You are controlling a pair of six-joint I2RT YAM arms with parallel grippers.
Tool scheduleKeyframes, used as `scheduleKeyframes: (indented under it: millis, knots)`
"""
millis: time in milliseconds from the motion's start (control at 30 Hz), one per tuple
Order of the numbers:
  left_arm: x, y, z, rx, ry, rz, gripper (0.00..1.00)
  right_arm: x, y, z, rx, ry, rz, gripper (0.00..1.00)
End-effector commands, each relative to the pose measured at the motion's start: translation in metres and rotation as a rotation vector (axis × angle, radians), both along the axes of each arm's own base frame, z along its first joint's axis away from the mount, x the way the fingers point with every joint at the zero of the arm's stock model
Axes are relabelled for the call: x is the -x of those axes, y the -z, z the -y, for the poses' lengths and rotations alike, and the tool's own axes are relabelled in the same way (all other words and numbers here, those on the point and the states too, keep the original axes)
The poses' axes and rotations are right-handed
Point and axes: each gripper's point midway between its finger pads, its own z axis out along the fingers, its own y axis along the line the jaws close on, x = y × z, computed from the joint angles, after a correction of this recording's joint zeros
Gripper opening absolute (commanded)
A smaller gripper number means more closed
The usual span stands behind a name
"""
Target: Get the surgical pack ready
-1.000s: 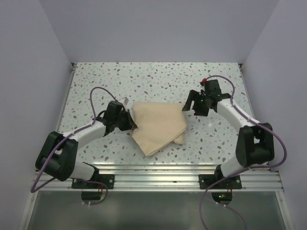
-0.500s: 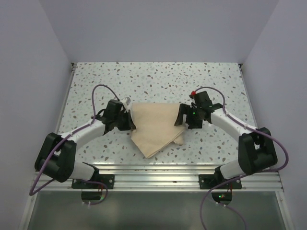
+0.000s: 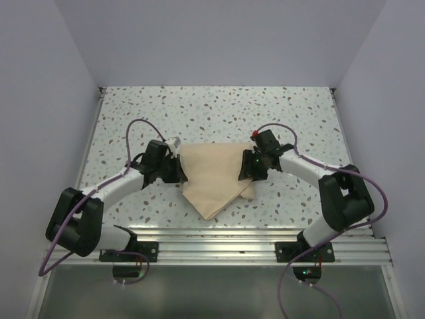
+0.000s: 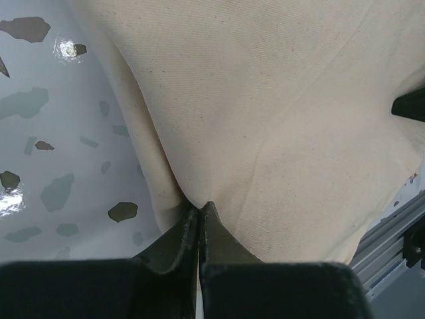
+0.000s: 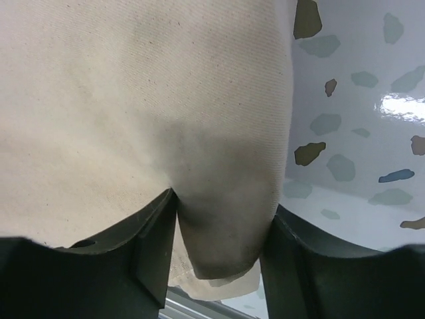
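Note:
The near corner of the cloth [image 3: 206, 212] sticks out crooked toward the bar, so the robot's right gripper should move back from the cloth's side fold and grab that corner first.
The surgical pack shows as a folded beige cloth bundle [image 3: 214, 176] in the middle of the speckled table. My left gripper [image 3: 178, 167] is shut on the cloth's left edge; in the left wrist view its jaws [image 4: 199, 211] pinch a fold of cloth [image 4: 279, 119]. My right gripper [image 3: 247, 167] is at the cloth's right edge, open, its fingers [image 5: 156, 229] either side of a cloth fold [image 5: 226, 219]. No steel tray, instruments or gauze packets are in view.
The table [image 3: 219, 113] is walled at the back and both sides. An aluminium rail [image 3: 219, 236] runs along the near edge by the arm bases. Cables loop above both arms.
My right gripper has moved left from the right of the table onto the cloth's right edge. The left gripper has stayed on the left edge, and the cloth there has shifted slightly.

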Motion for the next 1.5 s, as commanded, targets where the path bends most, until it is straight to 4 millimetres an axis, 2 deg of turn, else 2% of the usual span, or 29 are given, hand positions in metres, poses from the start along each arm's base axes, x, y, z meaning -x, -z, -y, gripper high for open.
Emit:
scheduleKeyframes:
  millis: [0,133,200,233,267,300,333,367,567,633,667,700,733,800,833,900,933,967,1067,1200,1267,1400,1433,1467]
  knots:
    - [0.020,0.018,-0.020,-0.087,-0.003,-0.071,0.00,-0.011,0.014,0.019,0.107,0.028,0.017,0.49]
    - [0.020,0.016,-0.019,-0.081,-0.014,-0.074,0.01,-0.017,0.019,0.020,0.130,0.027,0.015,0.35]
    - [0.016,0.008,-0.018,-0.067,-0.031,-0.053,0.09,-0.027,0.012,0.020,0.146,0.018,0.043,0.31]
    - [0.014,0.003,-0.019,-0.065,-0.040,-0.041,0.20,-0.030,0.012,0.020,0.154,0.014,0.046,0.30]
    - [0.008,-0.009,-0.016,-0.048,-0.053,-0.011,0.26,-0.033,0.010,0.020,0.162,0.001,0.052,0.30]
    - [0.005,-0.014,-0.016,-0.043,-0.060,0.000,0.31,-0.044,0.002,0.017,0.159,-0.006,0.079,0.30]
    - [0.004,-0.019,-0.017,-0.045,-0.073,0.001,0.40,-0.047,0.004,0.017,0.169,-0.010,0.076,0.30]
    - [-0.003,-0.030,-0.016,-0.039,-0.081,0.023,0.43,-0.055,-0.003,0.014,0.168,-0.020,0.096,0.31]
    - [-0.020,-0.061,-0.024,-0.045,-0.176,0.057,0.54,-0.077,-0.010,0.007,0.172,-0.059,0.158,0.33]
    - [-0.020,-0.059,-0.024,-0.043,-0.189,0.030,0.56,-0.085,-0.012,0.004,0.173,-0.083,0.174,0.34]
    - [-0.022,-0.056,-0.023,-0.047,-0.202,0.013,0.56,-0.095,-0.020,0.002,0.177,-0.100,0.205,0.34]
    - [-0.023,-0.056,-0.024,-0.047,-0.210,0.010,0.56,-0.100,-0.017,0.000,0.183,-0.110,0.204,0.35]
    - [-0.028,-0.061,-0.025,-0.055,-0.224,0.027,0.56,-0.110,-0.024,-0.005,0.178,-0.133,0.238,0.37]
    - [-0.036,-0.069,-0.026,-0.057,-0.226,0.066,0.61,-0.121,-0.023,-0.008,0.183,-0.143,0.255,0.42]
    - [-0.044,-0.076,-0.025,-0.069,-0.207,0.094,0.61,-0.128,-0.024,-0.009,0.186,-0.151,0.271,0.49]
    - [-0.050,-0.079,-0.026,-0.105,-0.191,0.090,0.62,-0.143,-0.029,-0.011,0.192,-0.142,0.284,0.51]
    - [-0.061,-0.084,-0.024,-0.130,-0.168,0.110,0.62,-0.146,-0.031,-0.008,0.189,-0.125,0.270,0.53]
    - [-0.064,-0.085,-0.024,-0.146,-0.155,0.105,0.62,-0.156,-0.044,-0.011,0.175,-0.113,0.296,0.61]
    - [-0.082,-0.096,-0.020,-0.189,-0.126,0.149,0.63,-0.167,-0.062,-0.007,0.159,-0.076,0.317,0.77]
    - [-0.109,-0.110,-0.013,-0.264,-0.092,0.226,0.63,-0.164,-0.081,-0.004,0.144,-0.049,0.314,0.84]
    - [-0.119,-0.107,-0.013,-0.286,-0.094,0.229,0.64,-0.158,-0.088,-0.001,0.134,-0.017,0.303,0.87]
    - [-0.152,-0.094,-0.001,-0.296,-0.049,0.249,0.64,-0.123,-0.101,0.011,0.104,0.091,0.242,0.89]
    - [-0.158,-0.092,0.002,-0.291,-0.042,0.250,0.64,-0.102,-0.101,0.016,0.086,0.144,0.204,0.89]
    - [-0.164,-0.090,0.004,-0.290,-0.038,0.256,0.64,-0.092,-0.102,0.018,0.069,0.169,0.187,0.90]
